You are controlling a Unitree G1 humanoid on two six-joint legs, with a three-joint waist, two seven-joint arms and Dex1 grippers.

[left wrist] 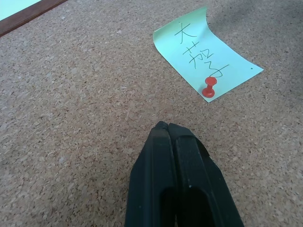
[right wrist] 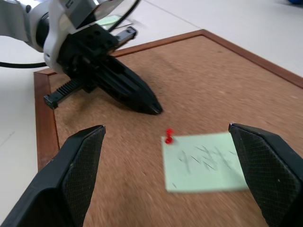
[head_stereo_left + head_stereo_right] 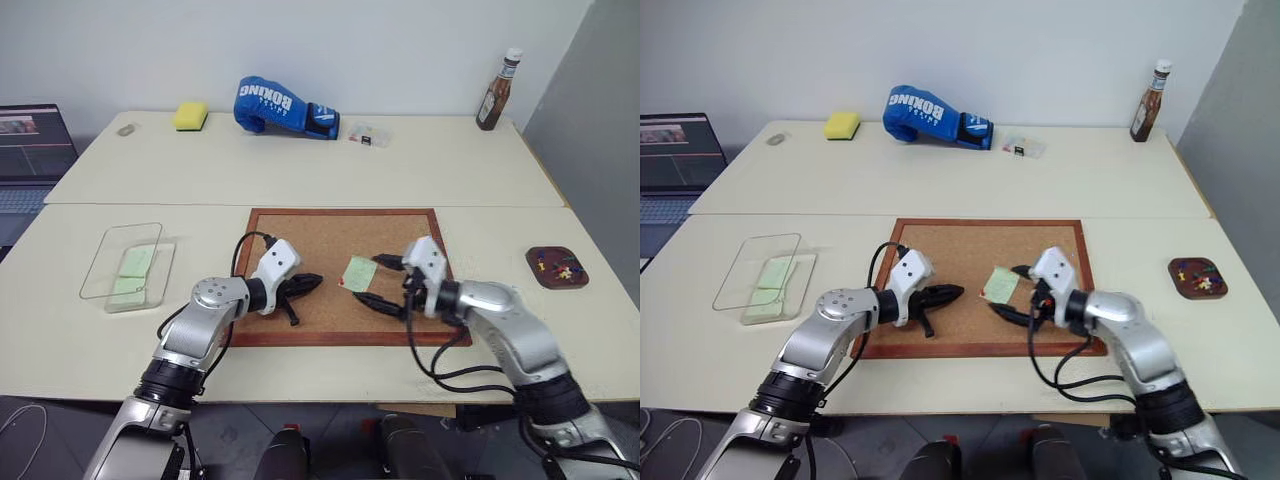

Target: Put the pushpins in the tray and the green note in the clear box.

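Note:
The red pushpin point(image 3: 341, 283) goes through the corner of the green note point(image 3: 359, 273), so the green note will lift together with it when the robot pulls the red pushpin.
The green note point(image 3: 359, 273) lies on the corkboard point(image 3: 300, 232), held at one corner by a red pushpin point(image 1: 209, 88). Just left of the note, my left gripper point(image 3: 315, 281) is shut and empty, its tip low over the cork. From the right, my right gripper point(image 3: 379, 282) stands open, one finger on each side of the note's right edge, holding nothing. At the far right sits the dark brown tray point(image 3: 533, 259) with several pushpins point(image 3: 560, 267) in it. The clear box point(image 3: 100, 252) stands at the left with pale green notes point(image 3: 135, 262) inside.
On the far table are a blue boxing glove point(image 3: 282, 105), a yellow sponge point(image 3: 190, 115), a small clear case point(image 3: 368, 135) and a sauce bottle point(image 3: 498, 92). A laptop point(image 3: 30, 150) stands at the left edge. Bare table lies between the corkboard and the tray.

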